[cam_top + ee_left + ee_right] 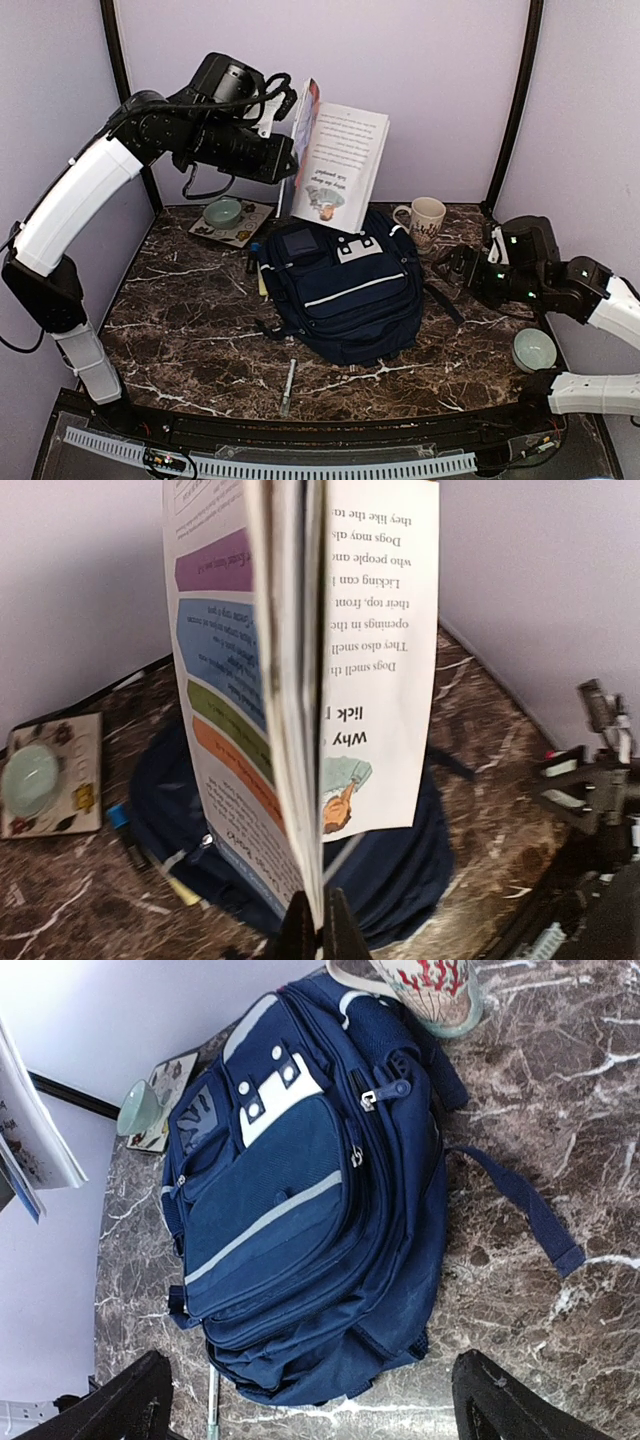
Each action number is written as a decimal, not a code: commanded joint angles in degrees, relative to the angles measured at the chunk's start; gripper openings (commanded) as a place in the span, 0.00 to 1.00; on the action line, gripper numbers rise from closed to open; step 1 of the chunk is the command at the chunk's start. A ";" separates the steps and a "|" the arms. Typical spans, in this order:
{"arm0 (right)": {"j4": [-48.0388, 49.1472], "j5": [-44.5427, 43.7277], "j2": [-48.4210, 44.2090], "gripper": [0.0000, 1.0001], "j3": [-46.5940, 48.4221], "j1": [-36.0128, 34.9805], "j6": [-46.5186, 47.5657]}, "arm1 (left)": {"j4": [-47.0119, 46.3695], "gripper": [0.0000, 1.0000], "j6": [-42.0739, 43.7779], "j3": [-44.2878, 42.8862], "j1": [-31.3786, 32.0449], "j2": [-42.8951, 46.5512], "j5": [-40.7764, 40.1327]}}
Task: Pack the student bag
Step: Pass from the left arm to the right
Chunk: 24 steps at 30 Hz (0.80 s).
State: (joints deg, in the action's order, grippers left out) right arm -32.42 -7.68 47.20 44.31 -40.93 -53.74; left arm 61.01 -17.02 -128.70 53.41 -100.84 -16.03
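Observation:
I should keep raising my open right gripper until it closes on the book [297, 178] at its far end [374, 166], because my left gripper holds the book by one edge and leaves that end free.
The student bag [345, 290] is a navy-blue backpack with a white diagonal stripe. It lies flat on the marble table, front pockets up, also seen in the right wrist view [310, 1210] and the left wrist view [410, 865]. My left gripper [293, 165] is raised above the bag's back end and is shut on an open picture book [340, 165]. The book's pages fan out above the two fingers [320, 930], with printed text and a drawing showing [300, 680]. My right gripper [455, 262] hovers at the bag's right side, open wide [315, 1410] and holding nothing.
A patterned mug [425, 222] stands behind the bag's right corner. A green bowl [222, 212] rests on a square mat at back left. Another green bowl [533, 350] is at the right edge. A pen [289, 385] lies in front of the bag. A loose strap [520, 1210] trails right.

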 commanded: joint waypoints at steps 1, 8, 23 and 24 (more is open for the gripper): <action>3.20 -3.25 -4.47 0.98 0.43 0.06 3.30 | -22.08 0.00 -1.66 4.40 -0.93 4.81 26.01; 2.14 -7.77 -10.68 0.99 0.26 0.06 3.71 | -46.50 0.00 -16.13 13.63 -4.75 5.61 46.47; 24.99 7.38 -21.80 1.00 -5.69 0.12 2.11 | -75.34 0.00 -35.13 26.97 -7.79 6.04 61.21; 26.78 7.83 -21.42 1.00 -6.03 0.07 0.97 | -76.29 0.00 -35.81 27.11 -7.79 5.93 61.65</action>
State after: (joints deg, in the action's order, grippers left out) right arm -18.83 -6.72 25.63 39.97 -40.91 -51.16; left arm -3.38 -48.47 -101.78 45.28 -96.90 40.84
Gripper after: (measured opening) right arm 0.999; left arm 0.027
